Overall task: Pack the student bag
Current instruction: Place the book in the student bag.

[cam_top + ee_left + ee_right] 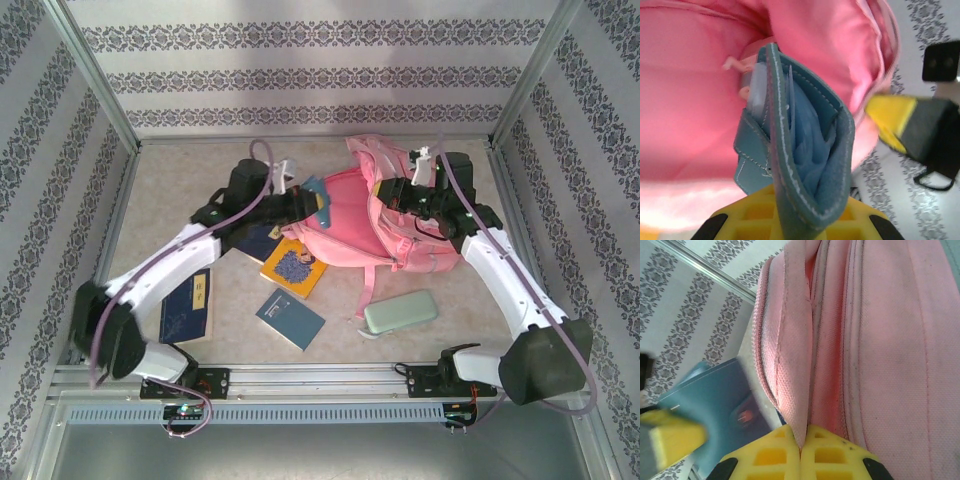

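The bag's opening (354, 205) is held wide by my right gripper in front of the teal wallet (316, 187), so I should keep carrying the wallet in with my left gripper until it sits deep inside.
The pink student bag (400, 235) lies at the middle right of the table with its mouth held open toward the left. My left gripper (305, 207) is shut on a teal stitched wallet (805, 150), which is still outside the bag, in front of its open mouth (700, 100). The yellow fingers (755, 220) clamp the wallet's near end. My right gripper (801, 442) is shut on a pink fabric edge (795, 370) of the bag at its upper rim (385, 190). In the right wrist view the teal wallet (715, 400) shows at the left.
On the table left of the bag lie a yellow-and-blue book (295, 266), a teal book (290, 318), a dark blue book (187, 308) and another dark book (258, 240) under my left arm. A pale green pencil case (400, 312) lies in front of the bag.
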